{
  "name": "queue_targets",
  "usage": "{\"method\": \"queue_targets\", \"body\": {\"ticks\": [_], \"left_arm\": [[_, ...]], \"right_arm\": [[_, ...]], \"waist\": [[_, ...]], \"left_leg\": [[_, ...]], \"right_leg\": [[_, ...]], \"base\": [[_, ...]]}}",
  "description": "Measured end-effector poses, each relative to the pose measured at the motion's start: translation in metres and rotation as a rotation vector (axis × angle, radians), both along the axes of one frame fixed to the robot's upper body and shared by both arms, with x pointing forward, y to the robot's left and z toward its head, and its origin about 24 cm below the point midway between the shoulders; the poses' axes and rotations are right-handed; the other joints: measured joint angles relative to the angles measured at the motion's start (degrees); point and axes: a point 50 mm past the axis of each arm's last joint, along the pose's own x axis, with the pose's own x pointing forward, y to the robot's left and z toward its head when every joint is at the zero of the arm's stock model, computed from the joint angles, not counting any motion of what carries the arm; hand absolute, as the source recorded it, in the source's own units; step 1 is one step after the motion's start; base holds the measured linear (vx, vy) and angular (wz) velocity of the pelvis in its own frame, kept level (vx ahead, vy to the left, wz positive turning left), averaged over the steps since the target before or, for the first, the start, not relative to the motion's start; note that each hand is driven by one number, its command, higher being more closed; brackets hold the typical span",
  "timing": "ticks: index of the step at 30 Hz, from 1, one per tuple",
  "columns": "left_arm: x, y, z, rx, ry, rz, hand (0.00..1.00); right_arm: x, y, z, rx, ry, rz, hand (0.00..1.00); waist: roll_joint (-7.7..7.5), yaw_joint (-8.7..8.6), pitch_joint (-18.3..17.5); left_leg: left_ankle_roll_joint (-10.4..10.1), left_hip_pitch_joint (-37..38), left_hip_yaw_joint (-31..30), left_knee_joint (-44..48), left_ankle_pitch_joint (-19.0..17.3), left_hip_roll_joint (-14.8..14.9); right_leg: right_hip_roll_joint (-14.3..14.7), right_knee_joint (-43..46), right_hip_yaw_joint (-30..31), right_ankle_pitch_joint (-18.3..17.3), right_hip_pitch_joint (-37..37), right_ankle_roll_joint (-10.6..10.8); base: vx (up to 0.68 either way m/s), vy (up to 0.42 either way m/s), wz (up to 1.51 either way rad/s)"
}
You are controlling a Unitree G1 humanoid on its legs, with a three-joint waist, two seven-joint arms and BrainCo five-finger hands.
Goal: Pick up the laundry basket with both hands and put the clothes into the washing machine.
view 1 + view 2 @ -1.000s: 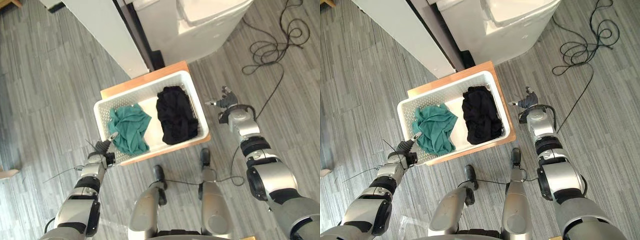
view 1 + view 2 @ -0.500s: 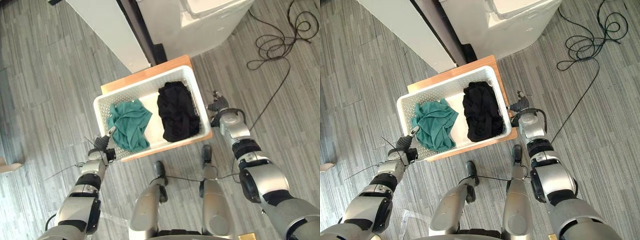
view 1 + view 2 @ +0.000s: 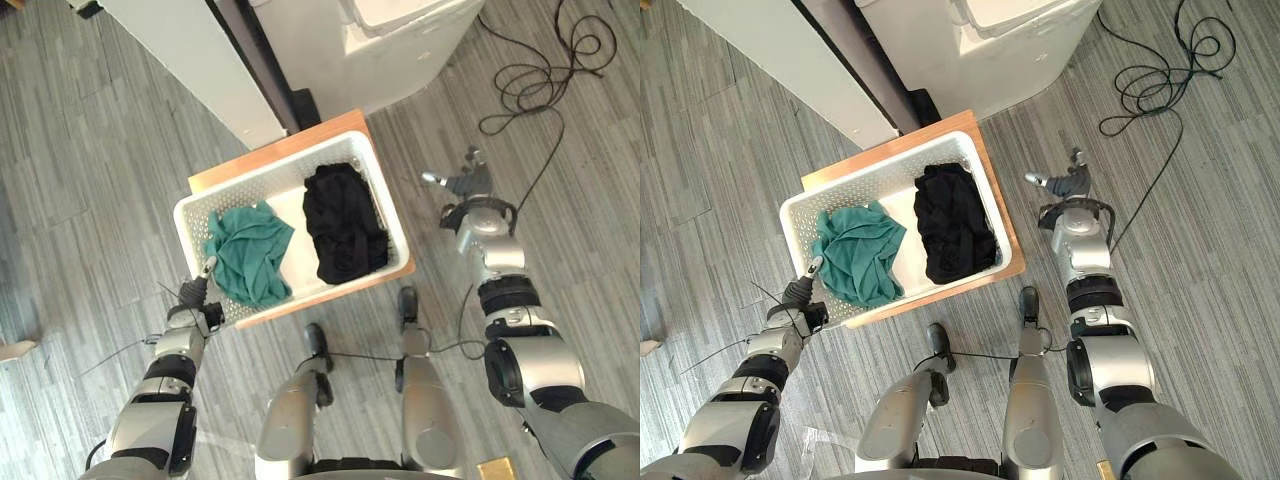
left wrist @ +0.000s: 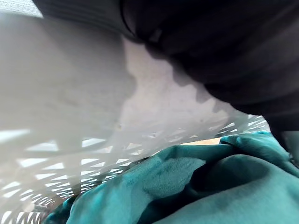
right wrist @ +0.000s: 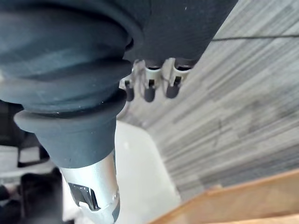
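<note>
The teal cloth and black cloth [image 3: 346,222] have a white gap [image 3: 298,238] between them, so I expect both to stay in separate heaps when I carry the laundry basket.
A white perforated laundry basket [image 3: 281,182] stands on a low wooden platform [image 3: 318,137] in front of me. Inside lie a teal cloth [image 3: 248,257] on the left and a black cloth [image 3: 343,222] on the right. My left hand [image 3: 192,298] is at the basket's near left corner, one straight finger reaching over the rim to the teal cloth. Its wrist view shows the basket wall [image 4: 70,107] and the teal cloth [image 4: 187,186] from very close. My right hand [image 3: 465,186] hovers open over the floor, well clear of the basket's right wall, holding nothing; its fingers [image 5: 149,91] hang relaxed.
A white washing machine [image 3: 400,40] stands behind the platform, with a tall white panel [image 3: 190,60] to its left and a dark gap between them. Grey plank floor [image 3: 90,200] surrounds the platform on both sides.
My right hand was close beside the basket's right wall half a second ago and has drawn away to the right. The left hand stays at the near left corner. The camera shifted slightly.
</note>
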Motion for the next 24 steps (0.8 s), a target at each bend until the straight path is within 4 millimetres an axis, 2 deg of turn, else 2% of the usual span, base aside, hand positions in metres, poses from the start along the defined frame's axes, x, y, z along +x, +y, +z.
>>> {"method": "queue_targets", "body": {"ticks": [4, 10, 19, 24], "left_arm": [[-0.003, 0.002, -0.001, -0.015, -0.011, 0.024, 0.0], [-0.004, 0.004, -0.001, -0.009, -0.012, 0.038, 0.0], [-0.006, 0.008, -0.001, -0.001, -0.007, 0.047, 0.0], [-0.006, 0.007, -0.001, -0.006, -0.012, 0.046, 0.0]], "right_arm": [[-0.008, 0.009, 0.021, 0.024, -0.138, 0.006, 0.0], [-0.014, 0.022, 0.024, 0.036, -0.194, 0.047, 0.0], [-0.017, 0.045, 0.005, -0.049, -0.143, 0.161, 0.0], [-0.01, 0.049, -0.028, -0.087, 0.012, 0.177, 0.0]], "waist": [[-0.52, -0.12, 0.2], [-0.84, -0.15, 0.3], [-2.06, -0.15, 0.2], [-2.28, -0.06, 0.1]], "left_leg": [[-0.1, 0.1, 0.1, -0.1, 0.1, 0.1], [-0.2, 0.2, 0.1, -0.3, 0.1, 0.1], [-0.2, 0.8, 0.1, -0.4, 0.1, 0.1], [-0.2, 0.9, -0.1, -0.6, 0.3, 0.0]], "right_leg": [[0.1, 0.0, 0.1, 0.0, 0.0, 0.0], [0.2, 0.0, 0.1, 0.0, 0.0, 0.0], [0.2, 0.0, 0.1, 0.0, 0.6, 0.0], [0.1, 0.0, 0.0, 0.0, 0.6, 0.0]], "base": [[0.0, -0.002, -0.01], [0.0, 0.0, 0.0], [0.0, 0.0, 0.0], [0.0, 0.0, 0.0]]}}
